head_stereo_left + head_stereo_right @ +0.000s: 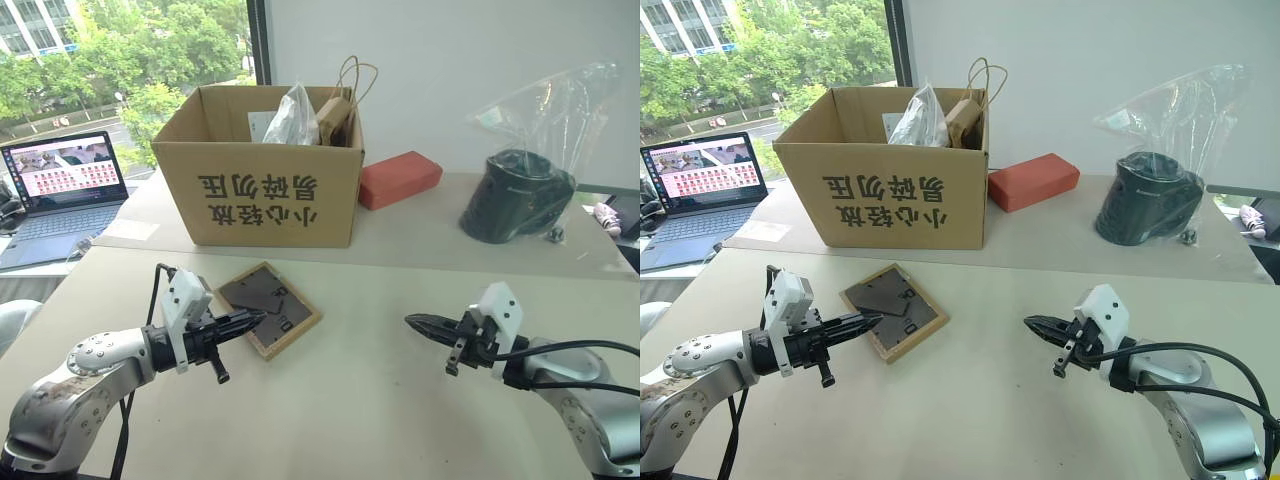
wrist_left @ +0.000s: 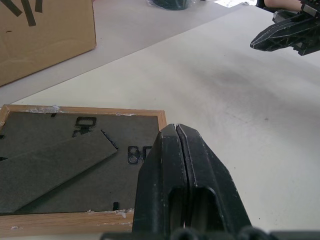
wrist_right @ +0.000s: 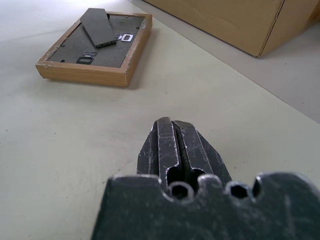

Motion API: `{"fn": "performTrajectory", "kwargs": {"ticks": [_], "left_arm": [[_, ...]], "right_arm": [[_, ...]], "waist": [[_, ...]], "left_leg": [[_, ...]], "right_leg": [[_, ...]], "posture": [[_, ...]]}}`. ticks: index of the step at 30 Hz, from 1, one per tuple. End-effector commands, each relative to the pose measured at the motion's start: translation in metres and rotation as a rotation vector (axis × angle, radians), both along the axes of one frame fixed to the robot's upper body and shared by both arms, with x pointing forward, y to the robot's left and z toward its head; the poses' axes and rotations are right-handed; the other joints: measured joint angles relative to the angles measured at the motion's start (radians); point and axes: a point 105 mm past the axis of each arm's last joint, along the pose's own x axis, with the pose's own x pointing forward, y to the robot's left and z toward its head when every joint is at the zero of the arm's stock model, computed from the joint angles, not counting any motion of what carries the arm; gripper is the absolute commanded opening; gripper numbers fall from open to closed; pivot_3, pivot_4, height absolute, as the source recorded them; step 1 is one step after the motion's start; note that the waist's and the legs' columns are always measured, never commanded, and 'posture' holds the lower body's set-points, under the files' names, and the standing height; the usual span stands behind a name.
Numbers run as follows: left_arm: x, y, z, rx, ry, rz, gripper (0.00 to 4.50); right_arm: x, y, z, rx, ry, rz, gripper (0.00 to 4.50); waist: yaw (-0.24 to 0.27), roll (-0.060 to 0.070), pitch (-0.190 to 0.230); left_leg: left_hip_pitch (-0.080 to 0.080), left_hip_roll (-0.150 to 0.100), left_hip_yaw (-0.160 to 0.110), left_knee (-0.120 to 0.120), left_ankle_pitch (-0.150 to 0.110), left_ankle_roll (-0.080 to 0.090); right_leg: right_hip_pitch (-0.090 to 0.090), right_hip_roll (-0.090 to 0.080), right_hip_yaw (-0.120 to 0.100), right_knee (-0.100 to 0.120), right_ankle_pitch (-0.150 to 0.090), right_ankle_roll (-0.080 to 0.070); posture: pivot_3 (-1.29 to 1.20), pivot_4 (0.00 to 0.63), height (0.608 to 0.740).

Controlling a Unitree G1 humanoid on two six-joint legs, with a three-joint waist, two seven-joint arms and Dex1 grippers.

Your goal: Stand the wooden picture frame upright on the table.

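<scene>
The picture frame (image 1: 275, 308) is lying crooked under my left gripper's fingers, so my left gripper should back away and then press the frame's long sides (image 1: 294, 290) square together with my right gripper.
The wooden picture frame (image 1: 270, 309) lies flat and face down on the table (image 1: 350, 400), its dark brown back panel and stand turned up. My left gripper (image 1: 262, 317) is shut and empty, its tip hovering over the frame's near left edge. The same frame (image 2: 75, 165) lies just to the left of that gripper's black fingers (image 2: 182, 190) in the left wrist view. My right gripper (image 1: 408, 320) is shut and empty too, out to the right of the frame with bare tabletop between them. From the right wrist, the frame (image 3: 97, 47) lies well ahead of the closed fingers (image 3: 175, 155).
A big cardboard box (image 1: 265, 170) with bags in it stands behind the frame on a grey table. A red block (image 1: 398, 179) and a black pot under a plastic bag (image 1: 520, 190) sit to its right. A laptop (image 1: 60, 195) is at the far left.
</scene>
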Motion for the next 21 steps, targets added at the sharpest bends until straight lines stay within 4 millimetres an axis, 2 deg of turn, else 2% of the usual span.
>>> {"fn": "performTrajectory", "kwargs": {"ticks": [1, 3, 5, 9, 11, 14, 18, 21], "left_arm": [[0.002, 0.01, 0.004, -0.049, -0.021, 0.098, 0.06], [0.008, 0.042, -0.009, -0.063, -0.018, 0.347, 0.06], [0.01, 0.063, -0.014, -0.094, -0.029, 0.514, 0.06], [0.007, 0.102, -0.031, -0.121, -0.026, 0.832, 0.06], [0.005, 0.11, -0.045, -0.097, 0.007, 0.928, 0.06], [0.011, 0.103, -0.058, -0.06, 0.039, 0.993, 0.06], [0.029, 0.074, -0.068, -0.006, 0.052, 0.991, 0.06], [0.041, 0.058, -0.079, 0.056, 0.079, 0.972, 0.06]], "right_arm": [[0.008, 0.008, 0.007, -0.019, -0.044, 0.019, 0.0], [0.038, 0.021, 0.003, -0.065, -0.055, -0.009, 0.0], [0.058, 0.032, 0.001, -0.074, -0.058, -0.035, 0.0], [0.087, 0.066, -0.009, -0.125, -0.066, -0.015, 0.0], [0.097, 0.085, -0.015, -0.151, -0.058, 0.006, 0.0], [0.106, 0.111, -0.029, -0.219, -0.062, 0.046, 0.0], [0.122, 0.131, -0.038, -0.267, -0.071, 0.024, 0.0], [0.118, 0.147, -0.042, -0.293, -0.086, 0.074, 0.0]], "waist": [[0.0, 0.0, 0.0], [-0.028, 0.0, 0.0], [-0.041, 0.0, 0.001], [-0.024, -0.001, 0.001], [-0.022, -0.001, 0.001], [-0.015, -0.001, 0.001], [-0.013, -0.001, 0.001], [-0.019, -0.001, 0.001]], "left_leg": [[0.0, 0.0, 0.0, 0.0, 0.0, 0.0], [0.002, 0.0, 0.002, 0.0, 0.0, 0.0], [0.005, 0.001, 0.005, 0.0, 0.0, 0.0], [0.004, 0.001, 0.001, 0.0, 0.0, 0.0], [0.004, 0.001, 0.002, 0.001, 0.0, 0.0], [0.003, 0.001, 0.001, 0.001, 0.0, 0.0], [0.003, 0.001, 0.001, 0.001, 0.001, -0.001], [0.004, 0.001, 0.001, 0.0, 0.002, -0.003]], "right_leg": [[0.0, 0.0, 0.0, 0.0, 0.0, 0.0], [0.0, 0.0, 0.002, 0.0, 0.0, 0.0], [0.001, 0.0, 0.005, 0.0, -0.001, 0.001], [0.001, 0.002, 0.003, 0.003, 0.0, -0.001], [0.0, 0.002, 0.004, 0.002, 0.001, -0.001], [0.0, 0.002, 0.003, 0.001, 0.001, -0.001], [0.0, 0.002, 0.003, 0.002, 0.001, -0.001], [0.0, 0.002, 0.003, 0.003, 0.002, -0.002]], "posture": [[0.0, 0.15, 0.74], [0.0, 0.15, 0.74], [0.0, 0.15, 0.74], [0.0, 0.15, 0.74], [0.0, 0.15, 0.74], [0.0, 0.15, 0.74], [0.0, 0.15, 0.74], [0.0, 0.15, 0.74]]}}
